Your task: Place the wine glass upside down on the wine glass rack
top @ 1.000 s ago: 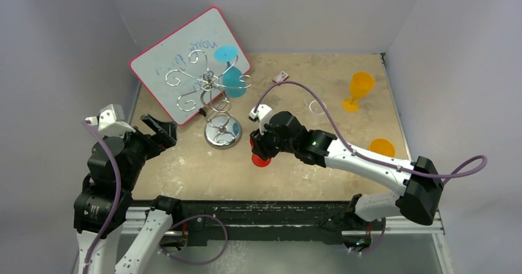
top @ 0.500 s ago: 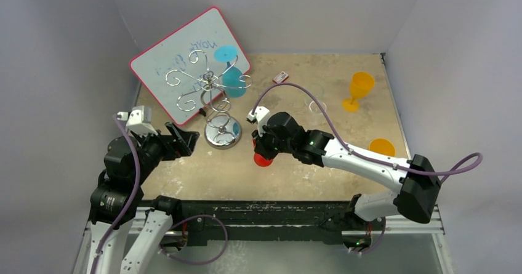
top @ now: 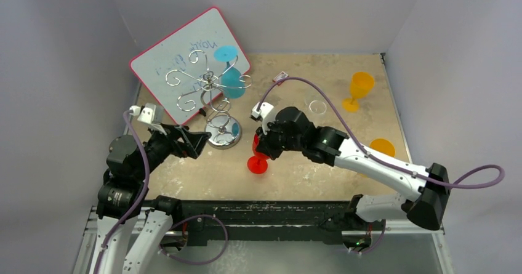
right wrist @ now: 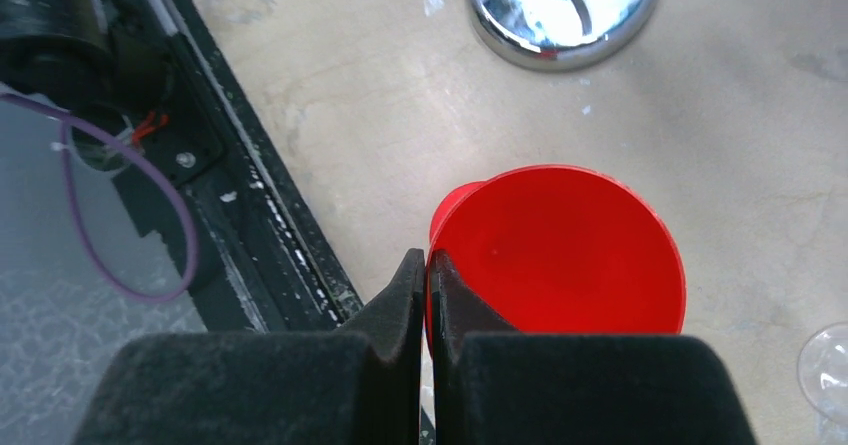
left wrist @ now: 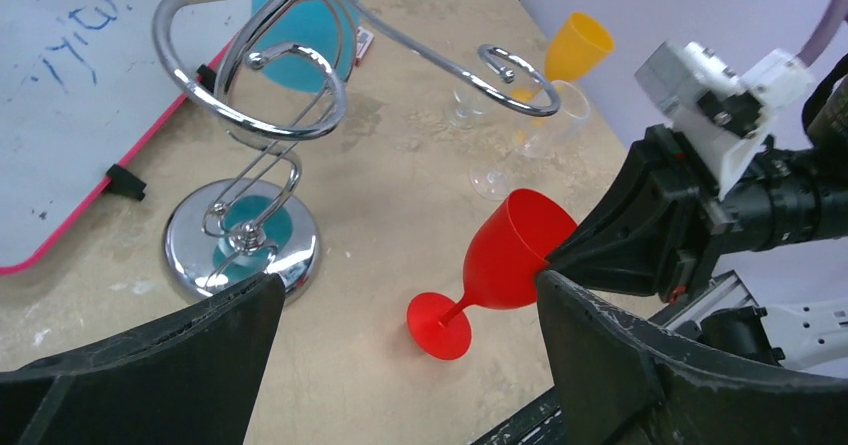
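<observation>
The red wine glass is bowl-up, its rim [left wrist: 546, 253] in my right gripper, so next my left gripper takes the foot [top: 257, 165] before I hang the glass upside down.
The red wine glass [top: 257, 162] is tilted, with its foot low over the table just right of the rack's base. My right gripper [top: 262, 143] is shut on its rim: one finger inside the bowl [right wrist: 560, 250], one outside, the gripper [right wrist: 427, 260] above it. The left wrist view shows the red glass [left wrist: 510, 250] between my open, empty left gripper's [left wrist: 405, 295] wide-apart fingers, farther off. That left gripper [top: 196, 140] sits beside the silver wire rack [top: 209, 83], whose round shiny base [top: 223, 132] is next to it. A teal glass [top: 232, 80] hangs upside down on the rack.
A pink-framed whiteboard [top: 184, 52] leans behind the rack. An orange glass [top: 360, 89] stands at the back right, another orange one [top: 381, 146] sits nearer, and a clear glass [top: 317, 106] lies between. A small card [top: 281, 76] lies at the back. A black rail [top: 258, 209] runs along the near edge.
My left arm has swung right, its open gripper now close to the rack's base. My right gripper has tilted the red glass and shifted it slightly toward the near edge.
</observation>
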Tool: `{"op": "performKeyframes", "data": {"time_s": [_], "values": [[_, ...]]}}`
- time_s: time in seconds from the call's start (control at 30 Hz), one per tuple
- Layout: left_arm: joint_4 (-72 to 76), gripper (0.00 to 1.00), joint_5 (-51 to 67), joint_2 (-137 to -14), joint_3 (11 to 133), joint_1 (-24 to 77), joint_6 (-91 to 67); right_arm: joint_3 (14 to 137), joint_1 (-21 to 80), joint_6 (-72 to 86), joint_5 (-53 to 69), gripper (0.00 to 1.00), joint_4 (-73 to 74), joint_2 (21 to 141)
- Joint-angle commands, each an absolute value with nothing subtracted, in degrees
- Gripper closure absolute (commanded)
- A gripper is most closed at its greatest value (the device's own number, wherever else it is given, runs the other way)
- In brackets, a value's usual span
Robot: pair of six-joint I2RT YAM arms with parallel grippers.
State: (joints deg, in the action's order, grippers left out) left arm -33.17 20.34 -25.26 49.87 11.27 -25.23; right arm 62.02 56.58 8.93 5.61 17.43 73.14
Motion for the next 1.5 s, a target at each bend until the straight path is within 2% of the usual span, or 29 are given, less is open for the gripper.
{"op": "performKeyframes", "data": {"time_s": [0.0,0.3,0.57,0.97,1.2,1.47], "values": [[-27.16,0.03,25.84,-26.18,49.67,10.9,-22.09,67.41,56.52,6.53,9.31,1.0,20.38,68.71],[-25.9,0.03,30.47,-27.43,50.17,10.9,-19.89,71.2,53.64,6.58,21.21,1.0,23.39,66.61],[-20.54,0.1,34.96,-31.47,45.95,10.9,-22.72,71.62,45.4,6.99,27.6,1.0,25.33,66.71],[-15.9,0.11,34.49,-34.23,43.26,12.72,-21.77,72.31,41.35,8.97,28.63,1.0,26.84,66.42],[-13.46,0.12,33.54,-37.01,42.76,14.26,-22.03,72.24,36.37,10.79,34.23,1.0,26.71,66.26],[-11.6,0.14,27.56,-41.65,43.0,23.26,-18.18,74.57,34.28,9.8,39.62,1.0,30.93,68.37]]}}
